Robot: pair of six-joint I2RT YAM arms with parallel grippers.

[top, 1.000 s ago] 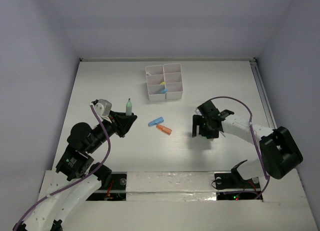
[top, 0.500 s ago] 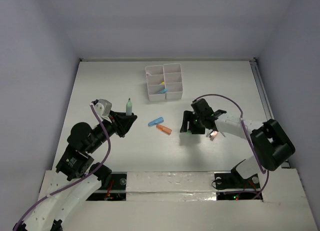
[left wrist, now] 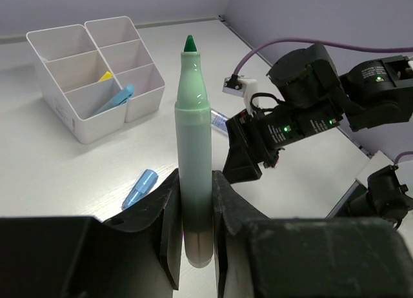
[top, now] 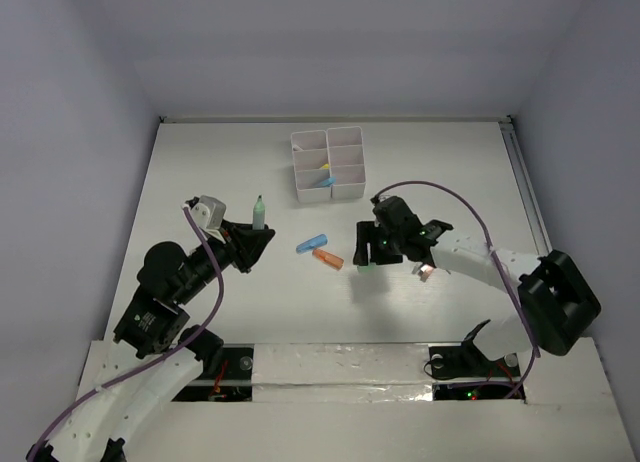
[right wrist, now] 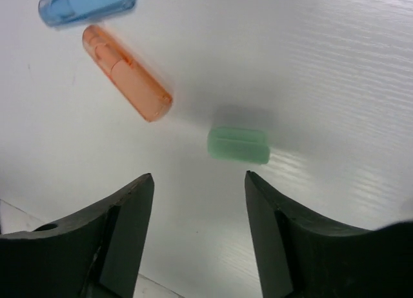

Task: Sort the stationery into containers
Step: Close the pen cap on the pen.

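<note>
The green pen cap's length point(right wrist: 239, 145) goes from one finger to the other in front of my right gripper, so next I rotate that gripper and move it over the cap's middle point(right wrist: 237, 149) before I close it.
My left gripper point(top: 250, 244) is shut on a pale-green marker point(top: 258, 215) and holds it upright above the table; in the left wrist view the marker point(left wrist: 194, 137) stands between the fingers, tip up. My right gripper point(top: 372, 250) is open and empty, low over the table. In the right wrist view it point(right wrist: 199, 177) hovers just short of a small green pen cap point(right wrist: 238, 145). A short orange marker point(top: 328, 259) and a short blue one point(top: 311, 244) lie just left of it. The white organizer point(top: 345, 192) stands at the back, holding a blue marker point(top: 327, 181) and a yellow item.
The orange marker point(right wrist: 126, 72) and the blue one point(right wrist: 87, 4) lie side by side beyond the green pen cap. A small pink item point(top: 427, 271) lies by the right arm. The organizer point(left wrist: 97, 122) is far from both grippers.
My right gripper has moved left across the table, toward the orange and blue markers, closing partway. The left arm and its green marker have not moved.
</note>
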